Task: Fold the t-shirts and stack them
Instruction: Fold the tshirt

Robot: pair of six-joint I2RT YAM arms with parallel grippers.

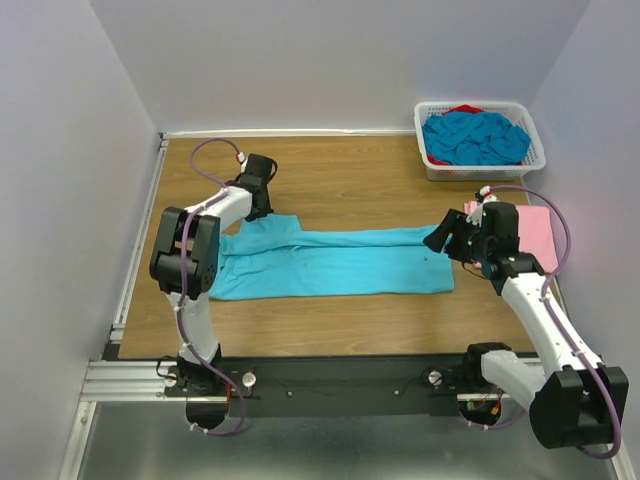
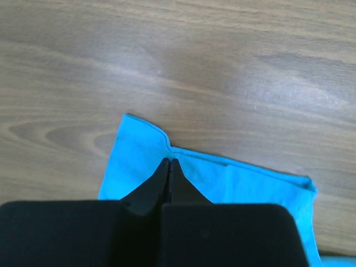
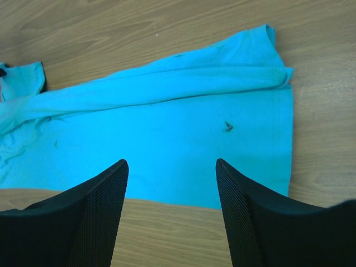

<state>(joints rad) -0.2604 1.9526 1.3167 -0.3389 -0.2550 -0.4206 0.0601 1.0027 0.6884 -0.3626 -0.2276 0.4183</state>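
The sleeve hem point(image 1: 285, 217) in my left gripper sticks out past the shirt. I keep pulling it toward the shirt's near edge point(image 1: 284, 293) until it lies over the shirt.
A turquoise t-shirt point(image 1: 330, 262) lies stretched out flat across the middle of the wooden table, folded into a long band. My left gripper point(image 1: 262, 212) is down at its far left corner. In the left wrist view the gripper point(image 2: 169, 161) is shut, its tips pinching the puckered hem of the shirt point(image 2: 245, 183). My right gripper point(image 1: 440, 238) hovers over the shirt's right end. It is open point(image 3: 171, 164), with the cloth point(image 3: 167, 122) and bare wood showing between its fingers. A pale pink t-shirt point(image 1: 540, 235) lies folded at the right, partly behind the right arm.
A white lattice basket point(image 1: 480, 168) at the back right holds a heap of turquoise t-shirts point(image 1: 475, 138) and a bit of red cloth point(image 1: 463, 109). A small dark speck point(image 3: 228, 127) marks the flat shirt. White walls close in the table on three sides.
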